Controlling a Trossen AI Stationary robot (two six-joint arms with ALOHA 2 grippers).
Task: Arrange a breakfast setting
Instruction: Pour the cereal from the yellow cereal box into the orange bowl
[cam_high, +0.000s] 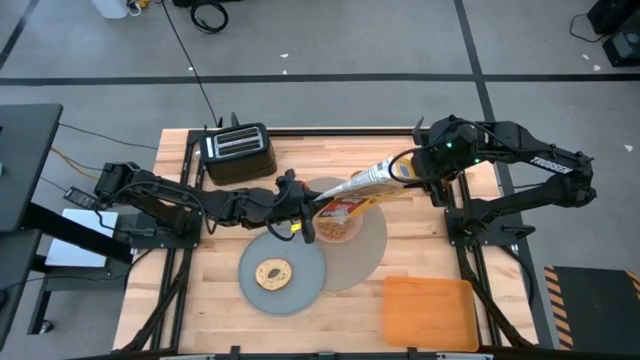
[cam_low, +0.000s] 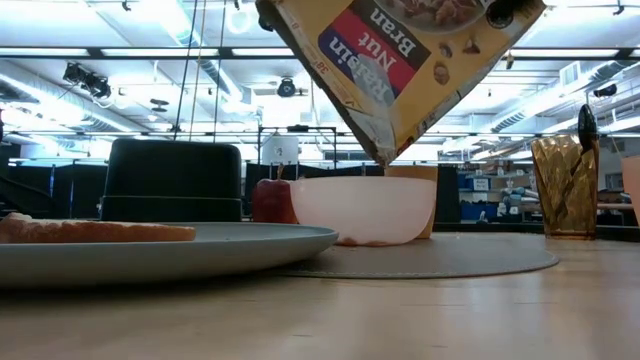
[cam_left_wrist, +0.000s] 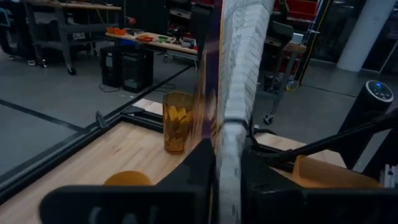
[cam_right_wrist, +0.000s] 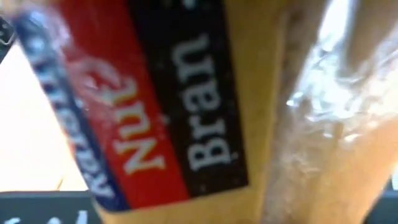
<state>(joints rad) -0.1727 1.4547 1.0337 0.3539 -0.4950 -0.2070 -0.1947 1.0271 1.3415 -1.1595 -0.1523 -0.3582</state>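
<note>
My left gripper pinches the cereal box's low end (cam_left_wrist: 232, 138) thin above the bowl, so it should open, then draw back from the cereal box (cam_left_wrist: 242, 68) with its fingers spread.
A yellow Raisin Nut Bran cereal box (cam_high: 355, 190) is tilted over the pink bowl (cam_high: 335, 228), its low corner (cam_low: 385, 150) just above the bowl (cam_low: 365, 210). The bowl stands on the round taupe mat (cam_high: 375, 245). The grey plate (cam_high: 282, 272) with the bagel (cam_high: 273, 273) overlaps the mat's near left edge. A red apple (cam_low: 272, 200) sits behind the bowl. An amber-orange cup (cam_left_wrist: 177, 121) stands farther right (cam_low: 565, 185). My left gripper (cam_high: 300, 212) is shut on the box's low end, my right gripper (cam_high: 405, 170) on its high end. A black clamp stands behind the amber-orange cup. My left gripper pinches the box's thin low end (cam_left_wrist: 229, 155) between its two fingers (cam_left_wrist: 202, 174), coming level from the table's left. The box rises away from the fingers, edge-on. My right gripper holds the box's raised end (cam_high: 392, 172) from the table's right. The box (cam_right_wrist: 205, 112) fills its wrist view and hides the fingers. The box is lifted clear and slants down toward the bowl.
The black toaster (cam_high: 238, 152) stands at the far left of the table. The flat orange board (cam_high: 428, 310) lies at the near right. Bare wood shows at the near left and in front of the plate.
</note>
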